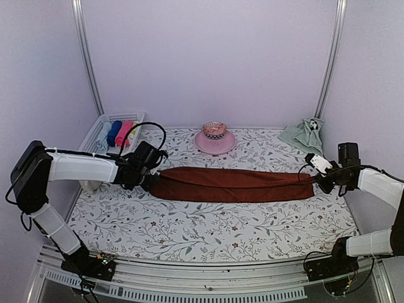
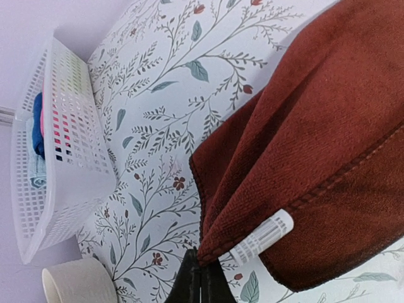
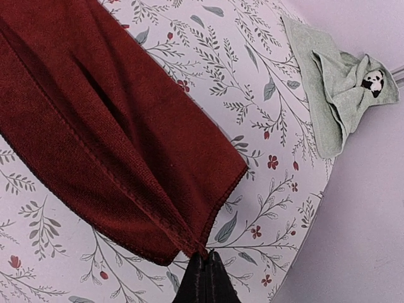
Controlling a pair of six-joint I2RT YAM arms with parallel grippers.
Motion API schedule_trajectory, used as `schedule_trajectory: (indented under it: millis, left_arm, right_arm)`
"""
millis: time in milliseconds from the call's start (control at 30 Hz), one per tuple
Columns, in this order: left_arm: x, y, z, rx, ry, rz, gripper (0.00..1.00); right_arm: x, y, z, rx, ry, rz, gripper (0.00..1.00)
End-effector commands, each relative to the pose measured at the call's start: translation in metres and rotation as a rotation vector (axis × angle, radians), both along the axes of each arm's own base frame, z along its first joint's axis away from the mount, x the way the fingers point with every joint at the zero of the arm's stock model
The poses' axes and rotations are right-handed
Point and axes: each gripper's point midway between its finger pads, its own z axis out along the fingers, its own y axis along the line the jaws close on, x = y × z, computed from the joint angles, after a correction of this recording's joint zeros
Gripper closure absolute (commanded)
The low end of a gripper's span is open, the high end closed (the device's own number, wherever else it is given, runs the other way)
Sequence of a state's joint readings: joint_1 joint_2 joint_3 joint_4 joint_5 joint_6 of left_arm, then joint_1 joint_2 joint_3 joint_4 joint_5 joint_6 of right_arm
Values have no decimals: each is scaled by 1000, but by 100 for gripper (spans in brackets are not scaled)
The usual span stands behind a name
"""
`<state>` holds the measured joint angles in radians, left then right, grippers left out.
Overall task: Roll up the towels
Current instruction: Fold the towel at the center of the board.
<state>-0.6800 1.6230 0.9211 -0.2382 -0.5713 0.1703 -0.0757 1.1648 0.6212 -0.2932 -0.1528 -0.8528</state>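
Observation:
I see the dark red-brown towel's held edge stretched straight (image 1: 237, 187) over its flat lower layer. My left gripper should lower next, then release at the layer's near corner (image 2: 292, 284).
The dark red-brown towel (image 1: 233, 184) is stretched in a long band across the middle of the floral table cover (image 1: 208, 227), folded lengthwise. My left gripper (image 1: 150, 180) is shut on its left corner; in the left wrist view the towel (image 2: 315, 126) hangs from my gripper (image 2: 201, 268), with a white label (image 2: 262, 237) beside it. My right gripper (image 1: 320, 180) is shut on the right corner; in the right wrist view my gripper (image 3: 205, 262) pinches the towel (image 3: 95, 126). The pale green towel (image 1: 304, 134) with a panda motif lies crumpled at the back right and shows in the right wrist view (image 3: 338, 82).
A white lattice basket (image 1: 101, 134) with rolled blue and pink cloths stands at the back left, seen also in the left wrist view (image 2: 57, 151). A pink dish (image 1: 214, 140) with a small bowl sits at the back centre. A white tape roll (image 2: 79, 281) lies by the basket.

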Motion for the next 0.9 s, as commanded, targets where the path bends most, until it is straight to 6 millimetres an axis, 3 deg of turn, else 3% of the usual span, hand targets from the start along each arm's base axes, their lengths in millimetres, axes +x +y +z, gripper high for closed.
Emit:
schedule_trajectory:
  millis: [0,133,433,867]
  left_arm:
    - [-15,6,1,4,20,13,100]
    - [-20,12,-2,13,22,28,100]
    - [-30,3,-9,7,56,-4,100]
    - [-44,0,-29,49,136,-27,100]
  right_arm:
    - [-4,-6,5,1,-19,-10,98]
    - [-9,-11,7,18,-27,-23,98]
    - [-28,-12,-16,-6,20,-8,98]
    - [-26,-14,-33,-14,73,-2,97]
